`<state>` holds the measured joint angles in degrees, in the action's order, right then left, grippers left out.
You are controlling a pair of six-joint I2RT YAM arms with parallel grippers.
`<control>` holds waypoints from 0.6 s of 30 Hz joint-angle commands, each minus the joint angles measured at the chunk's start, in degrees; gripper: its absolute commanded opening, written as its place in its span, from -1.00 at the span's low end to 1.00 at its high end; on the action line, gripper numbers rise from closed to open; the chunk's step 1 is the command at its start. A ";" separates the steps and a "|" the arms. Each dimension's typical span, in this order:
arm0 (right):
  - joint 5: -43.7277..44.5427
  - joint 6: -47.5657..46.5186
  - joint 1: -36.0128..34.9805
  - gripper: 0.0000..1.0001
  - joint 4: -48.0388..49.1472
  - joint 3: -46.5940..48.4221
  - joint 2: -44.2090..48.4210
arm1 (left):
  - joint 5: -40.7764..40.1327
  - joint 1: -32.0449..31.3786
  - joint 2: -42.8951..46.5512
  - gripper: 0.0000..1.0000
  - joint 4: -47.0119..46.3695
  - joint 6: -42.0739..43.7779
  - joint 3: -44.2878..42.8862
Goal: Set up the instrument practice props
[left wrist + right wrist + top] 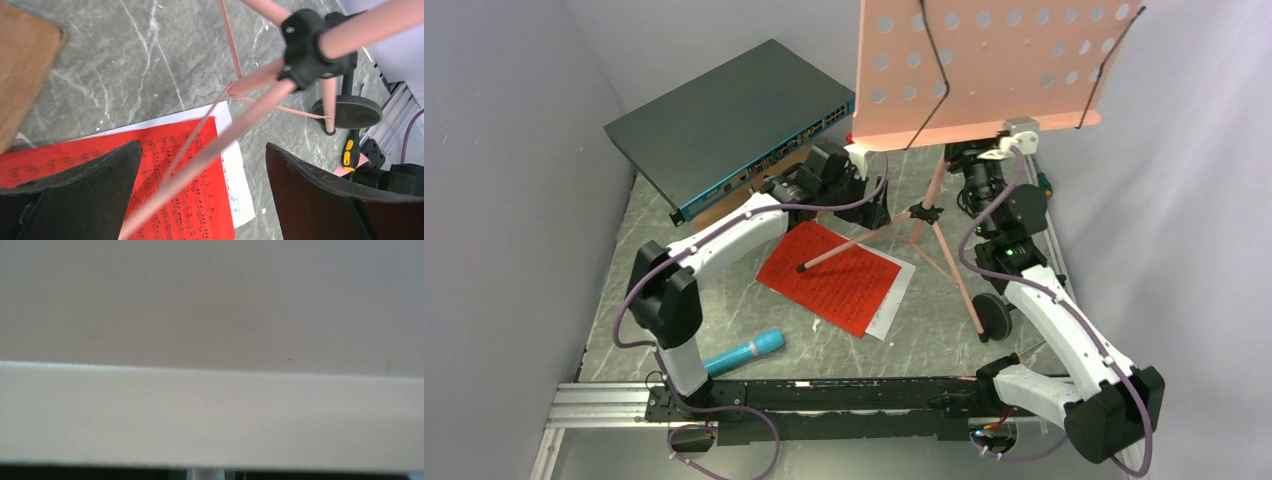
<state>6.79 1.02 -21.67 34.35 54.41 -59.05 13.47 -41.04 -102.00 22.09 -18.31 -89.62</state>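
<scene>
The music stand's leg tip (801,268) is on the red page, so the robot's left gripper should move away from the music stand's hub and first slide the sheet music (842,292) out of the way.
The salmon-pink music stand (984,70) is at the back, its tripod hub (924,213) above the table and one leg tip in the air over the red sheet-music page (829,275). A white page (894,300) lies under the red one. My left gripper (874,205) is open next to the hub. In the left wrist view a pink leg (210,160) passes between the fingers (100,190), touching neither. My right gripper (964,158) reaches under the stand's desk and grips its post. The right wrist view shows little but a pale, blurred surface close up. The cyan microphone (744,352) lies front left. The black mic stand (994,315) sits right.
A dark grey network switch (734,125) lies at the back left, with a wooden board (22,65) beside it. Grey walls close in on both sides. A black rail (824,395) carrying the arm bases runs along the near edge.
</scene>
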 commanded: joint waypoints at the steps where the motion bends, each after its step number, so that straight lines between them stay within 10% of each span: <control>1: 4.13 -11.14 -3.68 -1.00 15.94 7.61 -2.41 | -3.27 0.26 9.18 0.99 0.23 0.15 0.30; 18: 19.18 -21.35 -4.34 -1.00 26.99 17.46 -15.88 | -1.62 0.26 18.38 0.99 -5.55 -5.85 14.09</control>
<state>23.94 -15.92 -26.28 42.26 64.71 -76.40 10.66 -40.77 -85.73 19.57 -22.04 -76.07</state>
